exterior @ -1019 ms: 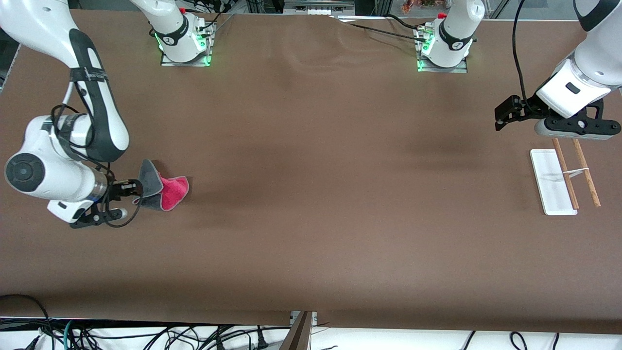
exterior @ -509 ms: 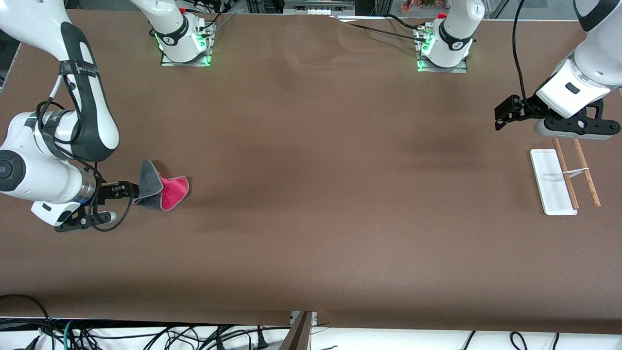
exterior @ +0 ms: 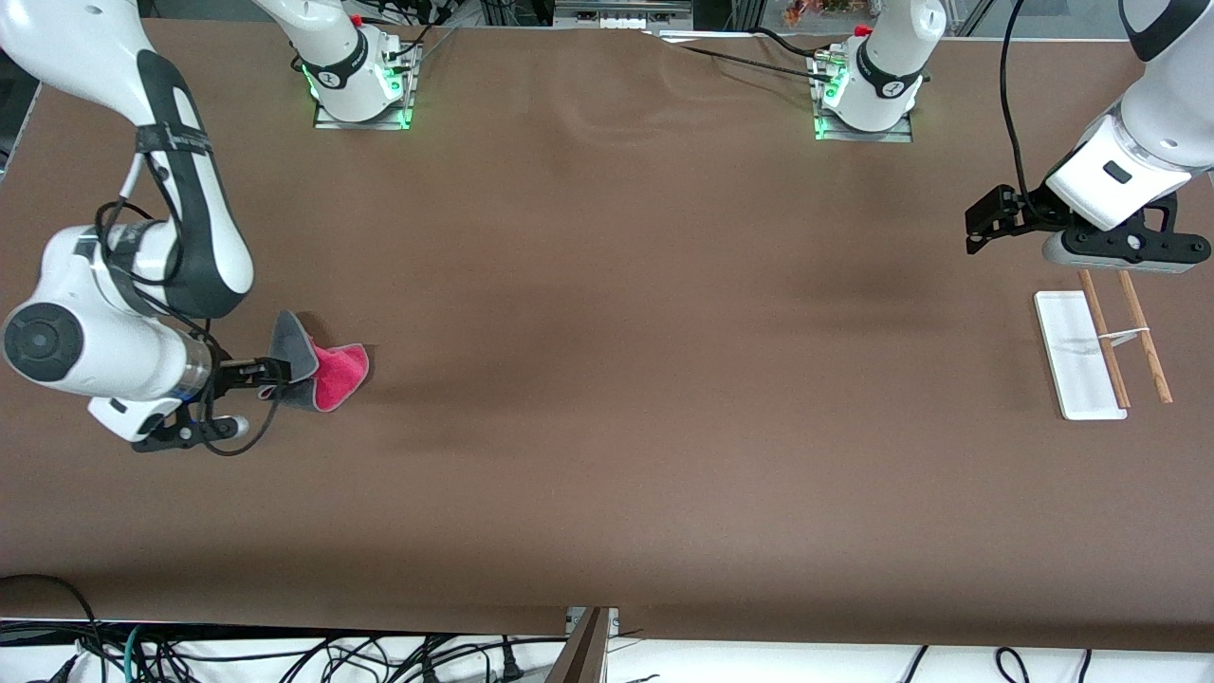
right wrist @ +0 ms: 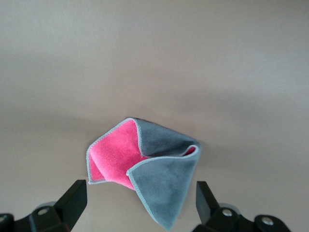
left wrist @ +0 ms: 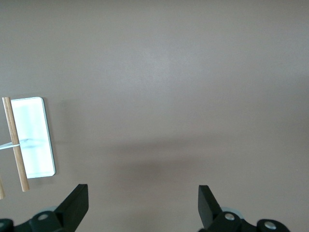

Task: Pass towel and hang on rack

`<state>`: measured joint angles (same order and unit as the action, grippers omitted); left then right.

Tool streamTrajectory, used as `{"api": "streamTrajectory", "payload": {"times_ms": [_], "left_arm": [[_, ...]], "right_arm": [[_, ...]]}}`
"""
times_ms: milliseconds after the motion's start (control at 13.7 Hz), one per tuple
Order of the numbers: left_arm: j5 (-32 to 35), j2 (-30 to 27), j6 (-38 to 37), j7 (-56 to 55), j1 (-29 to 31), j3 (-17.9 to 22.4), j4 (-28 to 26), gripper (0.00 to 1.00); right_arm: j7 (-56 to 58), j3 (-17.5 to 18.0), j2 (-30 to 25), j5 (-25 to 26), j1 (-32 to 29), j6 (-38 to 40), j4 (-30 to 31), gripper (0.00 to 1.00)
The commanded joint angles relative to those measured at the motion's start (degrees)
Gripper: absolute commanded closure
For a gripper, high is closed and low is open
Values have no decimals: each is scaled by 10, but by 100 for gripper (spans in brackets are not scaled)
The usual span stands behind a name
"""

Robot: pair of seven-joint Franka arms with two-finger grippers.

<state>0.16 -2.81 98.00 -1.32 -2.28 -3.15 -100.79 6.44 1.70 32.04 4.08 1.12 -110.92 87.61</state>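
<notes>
My gripper will lift the towel (exterior: 323, 375) hanging folded, with its pink side hidden inside, because grey flaps (exterior: 292, 343) already curl over that pink side.
The towel (exterior: 321, 373) lies crumpled on the table at the right arm's end, one grey flap raised and the pink face showing. In the right wrist view the towel (right wrist: 145, 157) points its grey corner between my fingers. My right gripper (exterior: 273, 368) (right wrist: 141, 194) is still well above the towel's grey edge, open, the corner below its fingers. The rack (exterior: 1091, 353) stands at the left arm's end, and it also shows in the left wrist view (left wrist: 33, 137). My left gripper (exterior: 979, 232) (left wrist: 143, 194) waits open and empty over the table beside the rack.
The rack's two wooden rods (exterior: 1126, 334) slant over its white base. The arm bases (exterior: 360, 81) stand farthest from the front camera. Brown table (exterior: 616, 379) stretches between towel and rack.
My right gripper pulled back from the towel toward the table's end, then moved in again to its grey corner. The towel has barely shifted. The left arm has not moved.
</notes>
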Motion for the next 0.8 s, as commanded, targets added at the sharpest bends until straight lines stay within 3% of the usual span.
{"api": "streamTrajectory", "payload": {"times_ms": [0,218,728], "left_arm": [[3,-4,-6,12,4,-2,1,0],[3,-4,-6,12,4,-2,1,0],[3,-4,-6,12,4,-2,1,0]], "right_arm": [[-5,1,36,-6,-1,-12,-6,0],[-5,1,63,-5,1,-24,8,0],[-1,-2,66,0,0,-24,45,0]]}}
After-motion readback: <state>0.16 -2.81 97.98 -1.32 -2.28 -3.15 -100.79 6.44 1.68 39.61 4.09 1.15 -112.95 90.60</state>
